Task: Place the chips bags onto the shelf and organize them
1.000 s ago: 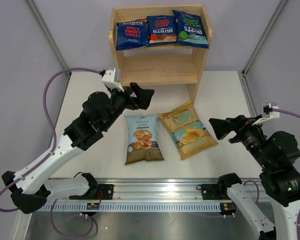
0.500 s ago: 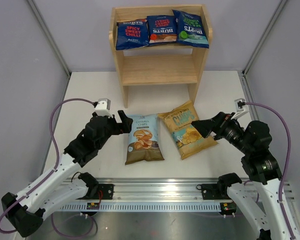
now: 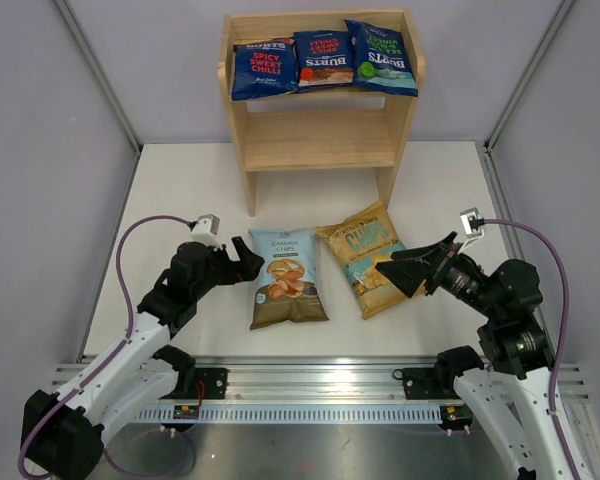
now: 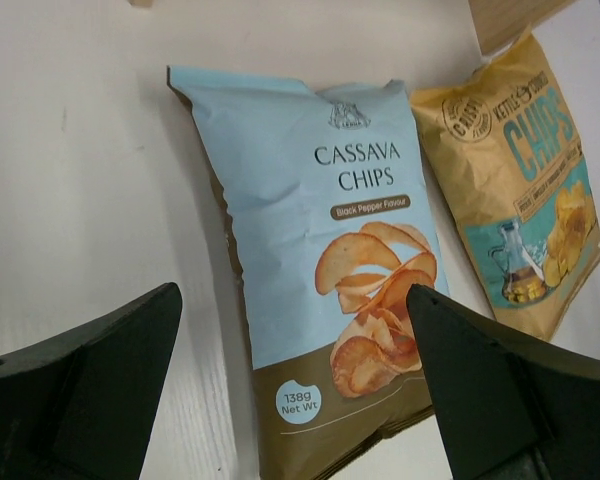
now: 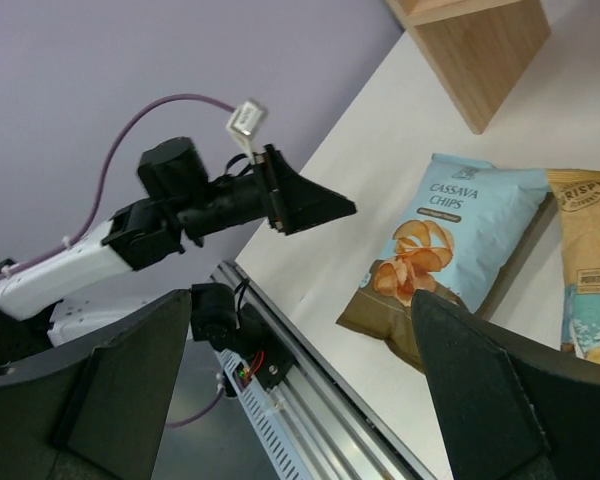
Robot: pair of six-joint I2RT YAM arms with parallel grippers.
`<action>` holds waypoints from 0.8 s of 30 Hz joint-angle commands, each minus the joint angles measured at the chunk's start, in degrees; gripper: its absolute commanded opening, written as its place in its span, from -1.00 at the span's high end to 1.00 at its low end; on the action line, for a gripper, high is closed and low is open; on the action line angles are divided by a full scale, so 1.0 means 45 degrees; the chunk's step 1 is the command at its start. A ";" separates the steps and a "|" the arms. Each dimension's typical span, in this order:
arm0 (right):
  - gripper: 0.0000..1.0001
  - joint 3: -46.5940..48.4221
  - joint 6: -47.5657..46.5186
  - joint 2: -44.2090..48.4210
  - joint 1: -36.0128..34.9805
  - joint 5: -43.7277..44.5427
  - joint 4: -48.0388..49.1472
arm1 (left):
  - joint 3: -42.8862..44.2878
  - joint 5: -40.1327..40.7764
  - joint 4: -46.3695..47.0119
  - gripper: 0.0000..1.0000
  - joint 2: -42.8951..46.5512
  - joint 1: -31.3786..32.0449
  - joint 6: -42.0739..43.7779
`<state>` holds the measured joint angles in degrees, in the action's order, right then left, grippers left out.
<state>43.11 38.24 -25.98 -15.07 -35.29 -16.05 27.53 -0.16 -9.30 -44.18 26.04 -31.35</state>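
Observation:
The pale-blue Cassava bag (image 3: 286, 268) is lying flat and its width lines up with the left gripper's open fingers, so the robot should lower next until those fingers reach the printed chips (image 4: 368, 300).
Three dark blue Burts bags (image 3: 322, 58) lie on the top tier of the wooden shelf (image 3: 320, 140). The pale-blue Cassava bag (image 3: 286, 277) and the yellow/teal bag (image 3: 376, 258) lie flat on the table in front of it. My left gripper (image 3: 248, 262) is open and empty, just left of the Cassava bag (image 4: 325, 260), low over the table. My right gripper (image 3: 408, 270) is open and empty, over the yellow bag's right edge. The right wrist view shows the Cassava bag (image 5: 450, 245) and part of the yellow bag (image 5: 592, 270).
The shelf's lower tier (image 3: 315, 135) holds nothing. A metal rail (image 3: 310, 385) runs along the table's near edge. Grey walls (image 3: 40, 150) close in the left and right sides.
The left arm has dropped from near the shelf to low over the table beside the Cassava bag. The right gripper has swung left and down toward the yellow bag. The bags have not moved.

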 commanded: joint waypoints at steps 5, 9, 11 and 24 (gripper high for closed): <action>-0.99 0.0556 -0.0586 -0.0087 -0.0069 -0.2059 0.0132 | -0.0513 -0.2810 0.2008 -0.98 -0.1234 -0.0260 -0.0045; -0.99 0.0246 -0.0822 0.0342 -0.0069 -0.2235 0.0012 | -0.0044 -0.3556 0.2008 -0.98 -0.2835 -0.0260 0.0112; -0.99 0.0088 -0.0822 0.0518 -0.0069 -0.2644 0.0285 | 0.0015 -0.3597 0.2008 -0.98 -0.3617 -0.0260 0.0054; -0.99 -0.0888 -0.0100 0.0226 -0.0069 -0.3877 0.1711 | -0.0960 -0.5237 0.4936 -0.98 -0.5766 -0.0260 -0.1195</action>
<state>40.05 36.27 -24.34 -15.07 -49.89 -13.19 24.93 -18.70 5.30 -68.71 25.08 -33.91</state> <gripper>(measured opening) 0.993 0.988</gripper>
